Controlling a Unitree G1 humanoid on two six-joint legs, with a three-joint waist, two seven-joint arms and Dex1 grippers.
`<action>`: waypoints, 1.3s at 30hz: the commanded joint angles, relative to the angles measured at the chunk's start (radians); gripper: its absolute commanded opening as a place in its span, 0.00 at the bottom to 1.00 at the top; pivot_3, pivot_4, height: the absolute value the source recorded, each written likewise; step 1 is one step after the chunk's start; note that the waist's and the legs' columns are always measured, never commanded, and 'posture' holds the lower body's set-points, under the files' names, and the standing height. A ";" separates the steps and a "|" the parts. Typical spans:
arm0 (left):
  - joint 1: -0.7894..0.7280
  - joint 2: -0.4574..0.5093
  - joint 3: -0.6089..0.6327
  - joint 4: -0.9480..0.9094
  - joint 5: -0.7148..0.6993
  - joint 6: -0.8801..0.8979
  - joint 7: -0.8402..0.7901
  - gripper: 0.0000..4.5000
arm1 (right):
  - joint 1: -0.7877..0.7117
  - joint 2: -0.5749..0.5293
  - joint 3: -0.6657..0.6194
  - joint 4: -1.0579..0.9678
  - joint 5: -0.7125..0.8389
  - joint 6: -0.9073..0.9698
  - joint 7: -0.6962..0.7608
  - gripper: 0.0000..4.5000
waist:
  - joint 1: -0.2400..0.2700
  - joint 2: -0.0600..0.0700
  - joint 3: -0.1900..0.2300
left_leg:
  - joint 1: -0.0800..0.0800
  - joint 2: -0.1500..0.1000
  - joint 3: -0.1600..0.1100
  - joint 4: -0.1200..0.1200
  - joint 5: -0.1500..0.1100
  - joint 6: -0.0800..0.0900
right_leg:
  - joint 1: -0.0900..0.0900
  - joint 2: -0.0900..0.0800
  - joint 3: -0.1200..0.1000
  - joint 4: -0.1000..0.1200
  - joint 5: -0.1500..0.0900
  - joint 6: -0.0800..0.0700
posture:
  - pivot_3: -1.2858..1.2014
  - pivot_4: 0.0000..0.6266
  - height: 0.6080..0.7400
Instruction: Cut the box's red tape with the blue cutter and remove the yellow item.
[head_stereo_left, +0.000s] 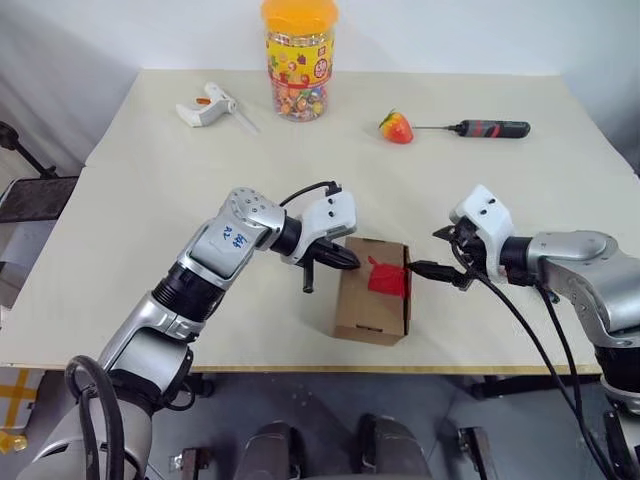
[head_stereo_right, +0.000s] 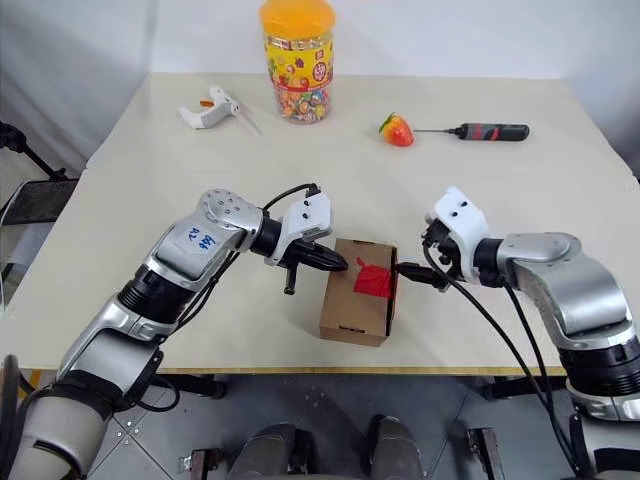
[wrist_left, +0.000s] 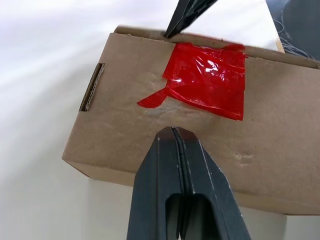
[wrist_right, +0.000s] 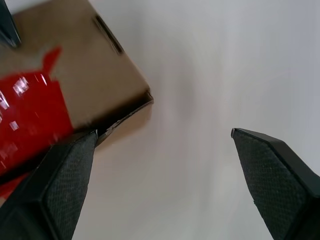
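Note:
The red tape along the box's edge is split by a dark gap (wrist_right: 31, 161). The box's flap (wrist_right: 124, 123) will swing outward and fold back flat when I pull.
The brown box (head_stereo_left: 365, 305) lies near the table's front edge with its flaps down. The red tape (head_stereo_left: 388, 277) crosses its top toward the right edge, and one corner of it (wrist_left: 152, 100) is lifted and creased. My left gripper (head_stereo_left: 347, 259) is shut, its tips (wrist_left: 173, 132) just over the box's left top edge. A short dark stick (head_stereo_left: 308, 281) hangs below it; I cannot tell if this is the blue cutter. My right gripper (head_stereo_left: 428, 252) is open at the box's right side, one finger (wrist_right: 65, 185) against the lid's edge. The yellow item is hidden.
At the back of the table stand an orange-lidded candy jar (head_stereo_left: 298, 60) and a white pistol-shaped tool (head_stereo_left: 210, 105). A strawberry (head_stereo_left: 396, 127) and a black-and-red screwdriver (head_stereo_left: 490, 128) lie at the back right. The table's front edge (head_stereo_left: 250, 366) runs close under the box.

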 joint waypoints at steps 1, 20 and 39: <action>0.008 0.004 -0.017 0.011 0.033 0.018 -0.002 0.00 | 0.043 -0.040 0.058 0.036 -0.051 -0.035 0.027 0.99 | 0.000 -0.002 -0.001 | 0.000 0.003 0.000 0.000 0.000 0.000 | 0.000 0.000 0.000 0.000 0.000 0.000 | 0.52 0.24 1.00; 0.024 0.008 -0.010 -0.007 0.032 0.025 0.005 0.00 | 0.094 0.016 -0.329 0.018 0.249 0.287 0.026 0.99 | 0.000 -0.002 -0.001 | -0.001 0.004 0.001 0.001 0.000 0.000 | -0.001 0.000 0.001 0.000 0.000 0.000 | 0.52 0.24 1.00; 0.031 0.034 -0.021 -0.070 0.038 0.053 -0.040 0.00 | -0.172 0.190 -0.134 0.602 0.321 0.479 0.111 0.99 | -0.022 -0.001 -0.001 | 0.000 0.004 0.002 0.001 0.000 0.000 | -0.001 0.001 0.001 0.002 0.000 -0.001 | 0.52 0.24 1.00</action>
